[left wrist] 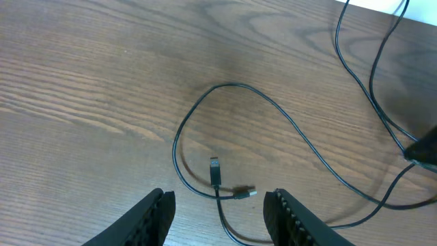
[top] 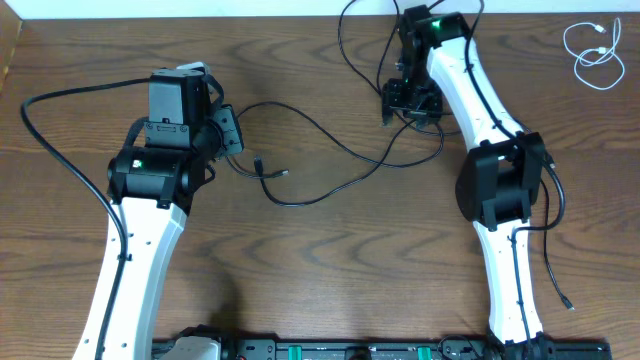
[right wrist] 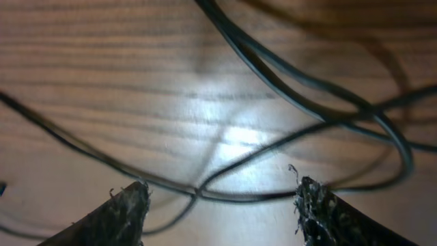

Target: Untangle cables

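Pieces of black cable cross under the robot's right gripper, away from the left gripper, so next the right gripper takes hold of a piece of black cable and pulls that cable free.
Two long black cables lie tangled across the middle of the wooden table, one end plug from each close together near my left gripper. A white cable lies coiled at the far right, apart from the black ones. My left gripper is open; in the left wrist view the plugs lie between and just ahead of its fingers. My right gripper is open, low over crossing black cable strands that run between its fingertips.
Thicker black wires run to both arms: one arcs at the left, one hangs by the right arm. The table's back edge meets a white wall. A black rail lines the front.
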Robot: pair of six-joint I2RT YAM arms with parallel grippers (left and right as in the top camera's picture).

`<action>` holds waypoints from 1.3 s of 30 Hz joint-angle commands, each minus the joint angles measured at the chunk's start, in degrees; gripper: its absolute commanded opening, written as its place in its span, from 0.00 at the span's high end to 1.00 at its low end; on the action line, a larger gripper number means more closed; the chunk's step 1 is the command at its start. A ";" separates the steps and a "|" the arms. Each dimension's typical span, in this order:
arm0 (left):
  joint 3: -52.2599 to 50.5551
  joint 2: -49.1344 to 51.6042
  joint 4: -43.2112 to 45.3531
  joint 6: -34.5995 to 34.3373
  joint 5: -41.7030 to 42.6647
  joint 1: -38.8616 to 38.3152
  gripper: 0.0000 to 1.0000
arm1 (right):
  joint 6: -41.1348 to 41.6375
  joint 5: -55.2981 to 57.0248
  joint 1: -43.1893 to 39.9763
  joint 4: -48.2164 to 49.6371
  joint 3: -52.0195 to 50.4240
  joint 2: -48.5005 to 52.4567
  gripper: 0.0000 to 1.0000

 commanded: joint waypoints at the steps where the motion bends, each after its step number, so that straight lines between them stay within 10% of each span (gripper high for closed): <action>1: 1.01 0.39 -0.20 0.70 -0.50 0.13 0.52 | 5.35 6.03 1.42 1.66 -0.28 1.49 0.35; 12: 1.01 0.39 -0.20 0.70 -0.52 0.13 0.52 | 6.05 6.12 3.58 6.82 -5.44 3.30 0.43; 19: 0.98 0.39 -0.20 0.70 -0.55 0.13 0.52 | 6.03 6.10 3.58 7.80 -5.57 3.30 0.72; 22: 0.98 0.39 -0.20 0.70 -0.55 0.13 0.52 | 5.46 6.08 3.45 7.91 -5.42 3.23 0.99; 39: 0.98 0.39 -0.17 0.70 -0.55 0.13 0.52 | -9.62 9.46 -6.47 4.79 9.66 -32.83 0.99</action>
